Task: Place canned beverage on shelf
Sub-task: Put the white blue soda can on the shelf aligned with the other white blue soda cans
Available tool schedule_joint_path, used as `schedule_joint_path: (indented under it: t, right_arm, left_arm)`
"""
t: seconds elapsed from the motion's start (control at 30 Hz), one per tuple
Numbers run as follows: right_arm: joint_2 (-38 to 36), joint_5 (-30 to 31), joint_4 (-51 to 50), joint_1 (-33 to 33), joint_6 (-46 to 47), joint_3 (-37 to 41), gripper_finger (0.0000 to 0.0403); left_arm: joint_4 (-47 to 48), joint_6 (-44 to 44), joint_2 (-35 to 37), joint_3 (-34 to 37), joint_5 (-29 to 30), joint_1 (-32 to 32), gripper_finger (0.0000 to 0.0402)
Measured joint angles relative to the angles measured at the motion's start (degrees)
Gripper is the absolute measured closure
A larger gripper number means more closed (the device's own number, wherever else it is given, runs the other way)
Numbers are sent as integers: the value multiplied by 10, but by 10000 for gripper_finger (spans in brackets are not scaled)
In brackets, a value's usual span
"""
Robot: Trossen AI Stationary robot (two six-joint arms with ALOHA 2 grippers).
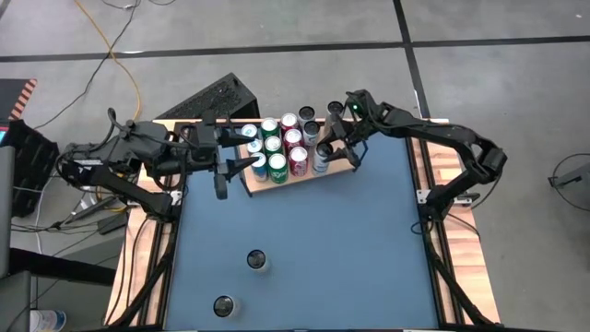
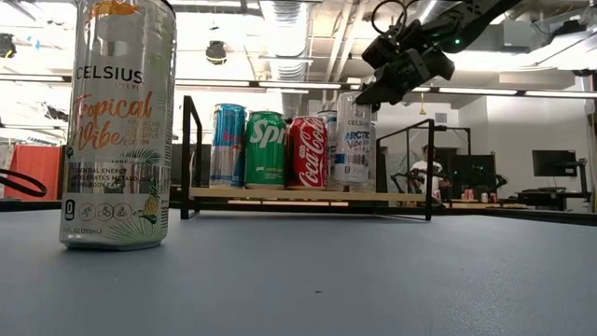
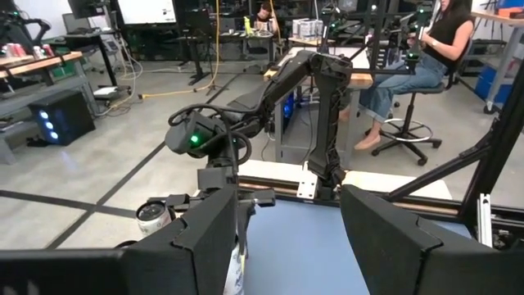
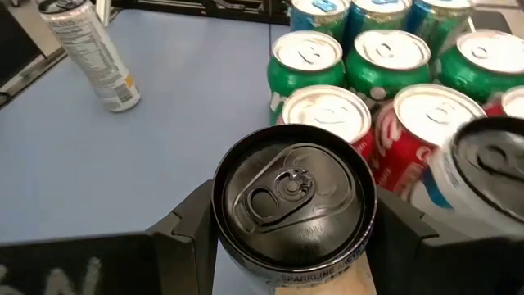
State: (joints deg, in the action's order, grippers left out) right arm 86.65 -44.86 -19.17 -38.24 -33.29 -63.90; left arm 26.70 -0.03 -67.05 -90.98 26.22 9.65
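Note:
Next, I let go with my right gripper, close its fingers and push the black-topped can closer, because a gap separates it from the front red can.
The shelf, a light-wood board in a black wire frame, stands at the table's far middle and carries several cans on their bases. At its right end is a slim black-topped can, also seen in the low view, with my right gripper shut on it. My left gripper hovers open and level at the shelf's left end, its fingers holding nothing. My right gripper pinches the can's upper wall just under the rim, one finger on each opposite side. The fingers slant down from the table's far right. The can is upright, its base just above the shelf board beside the other cans.
Two more cans stand on the blue table toward its near edge, one in the middle and one nearer the front. The tall Celsius can fills the low view's left. Beyond the table a person sits on a chair.

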Motion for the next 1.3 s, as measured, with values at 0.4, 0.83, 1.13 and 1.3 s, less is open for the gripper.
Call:
schedule_joint_path:
  t: [0.4,0.83,1.13,1.3]
  right_arm:
    - [0,14,16,6,-17,0,188]
    - [28,8,23,8,-3,0,186]
    - [29,17,28,11,17,0,133]
    - [29,62,33,17,19,0,129]
  left_arm:
    - [9,-2,0,0,0,0,196]
    - [8,-4,0,0,1,0,196]
    - [10,2,0,0,1,0,196]
    - [10,7,0,0,1,0,196]
